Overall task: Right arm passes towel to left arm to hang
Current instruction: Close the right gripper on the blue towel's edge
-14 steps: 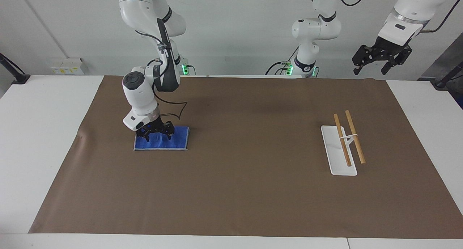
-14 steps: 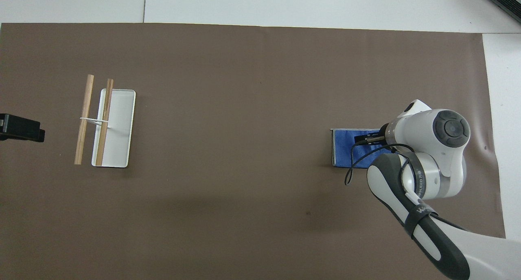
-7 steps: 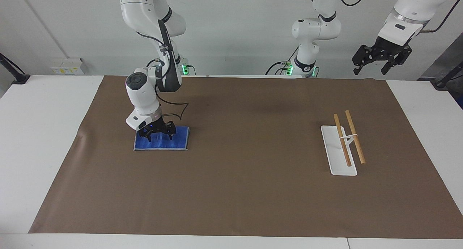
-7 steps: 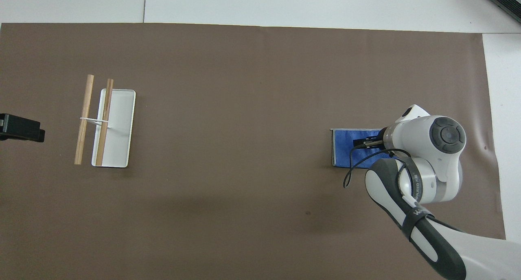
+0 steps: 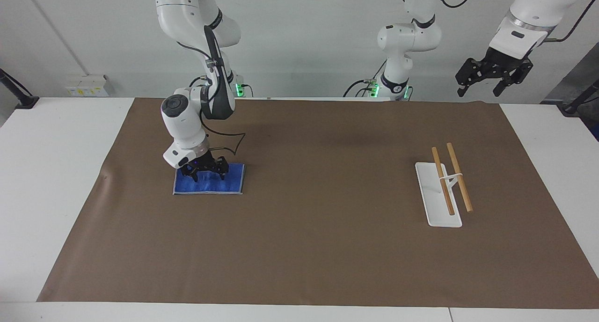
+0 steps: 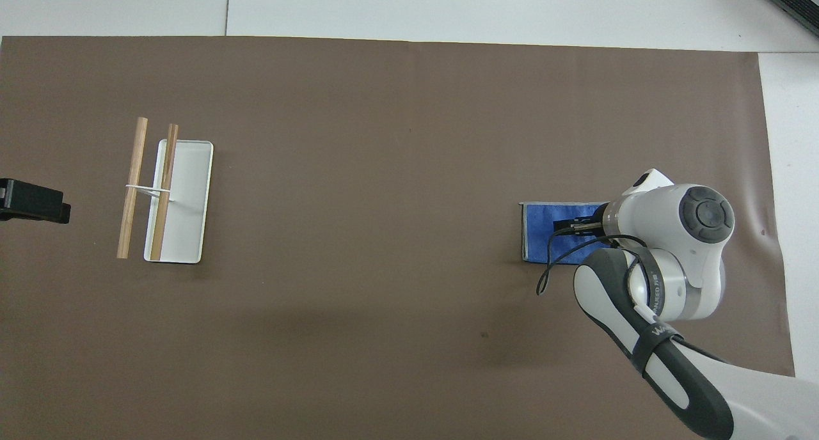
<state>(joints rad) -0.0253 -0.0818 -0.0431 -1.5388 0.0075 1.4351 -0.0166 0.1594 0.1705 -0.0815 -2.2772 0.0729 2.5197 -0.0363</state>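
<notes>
I expect the free edges of the blue towel [image 6: 540, 229] to bend and curl when my right gripper lifts it, since it lies flat with a thin, pale hem [image 6: 524, 233].
The blue towel [image 5: 209, 183] lies flat and folded on the brown mat toward the right arm's end of the table; it also shows in the overhead view [image 6: 540, 232]. My right gripper [image 5: 206, 171] points down with its fingers open and its tips at the middle of the towel; the overhead view [image 6: 571, 224] shows it over the towel, whose part under the wrist is hidden. My left gripper [image 5: 492, 76] hangs open and empty, high over the table's left-arm end, and waits. Its tip shows in the overhead view [image 6: 33, 201].
A towel rack with a white base [image 5: 433, 205] and two wooden bars [image 5: 459, 177] stands toward the left arm's end; it also shows in the overhead view [image 6: 189, 197]. A brown mat [image 5: 327, 247] covers most of the white table.
My right wrist has shifted slightly toward the robots and a little down, its gripper staying on the towel. The towel and my left arm have not moved.
</notes>
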